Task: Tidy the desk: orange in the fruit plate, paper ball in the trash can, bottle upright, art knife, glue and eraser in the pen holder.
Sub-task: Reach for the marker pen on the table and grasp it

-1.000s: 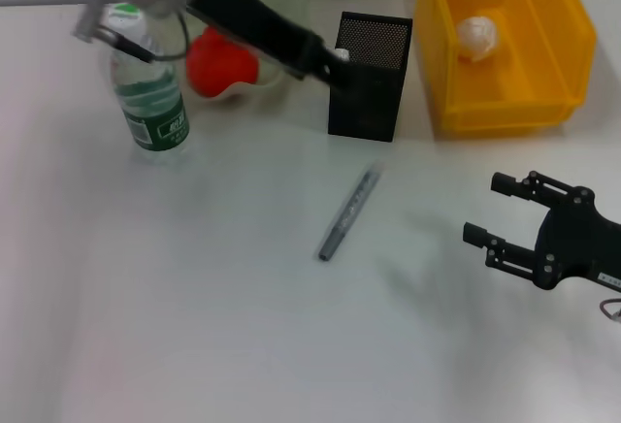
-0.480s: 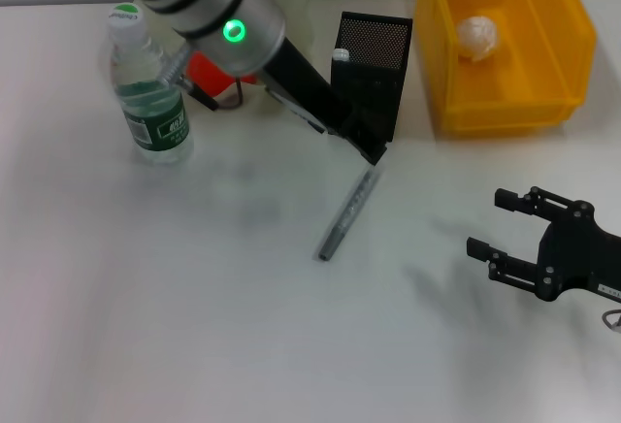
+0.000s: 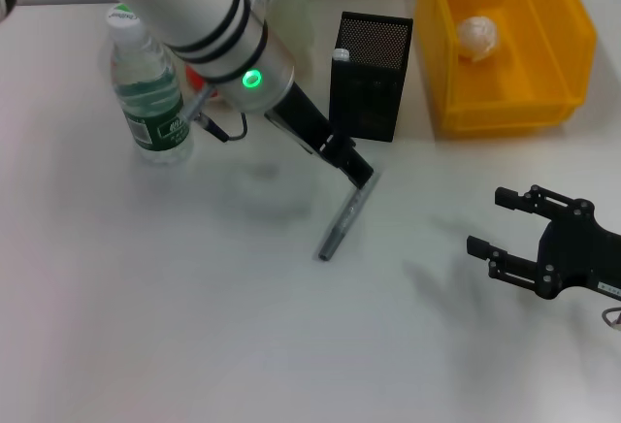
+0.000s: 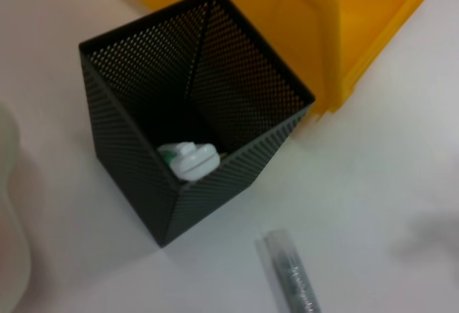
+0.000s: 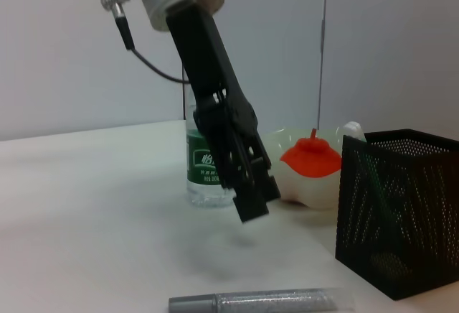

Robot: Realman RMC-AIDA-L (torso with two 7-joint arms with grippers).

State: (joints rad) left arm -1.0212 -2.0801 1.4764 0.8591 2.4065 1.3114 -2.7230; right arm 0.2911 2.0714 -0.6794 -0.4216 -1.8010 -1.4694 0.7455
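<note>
The art knife's upper end (image 3: 375,176) is clear of the pen holder, so the robot's left gripper keeps moving toward the knife's middle (image 3: 346,217) until its fingers can close there.
My left gripper (image 3: 358,176) hangs just above the table at the upper end of the grey art knife (image 3: 344,217), in front of the black mesh pen holder (image 3: 367,83). It also shows in the right wrist view (image 5: 258,202). A white glue cap (image 4: 190,161) stands inside the holder. The bottle (image 3: 150,93) stands upright. The orange (image 5: 312,153) lies in the fruit plate (image 5: 315,187). The paper ball (image 3: 475,37) lies in the yellow trash can (image 3: 543,113). My right gripper (image 3: 497,221) is open and empty at the right. The eraser is out of view.
The left arm's white forearm (image 3: 194,16) reaches across the back left and covers most of the plate in the head view. The knife (image 4: 290,277) lies aslant on the white table (image 3: 194,297), a little in front of the holder (image 4: 129,148).
My left gripper has moved from the pen holder's rim forward and down to the knife's upper end. The right gripper has barely shifted.
</note>
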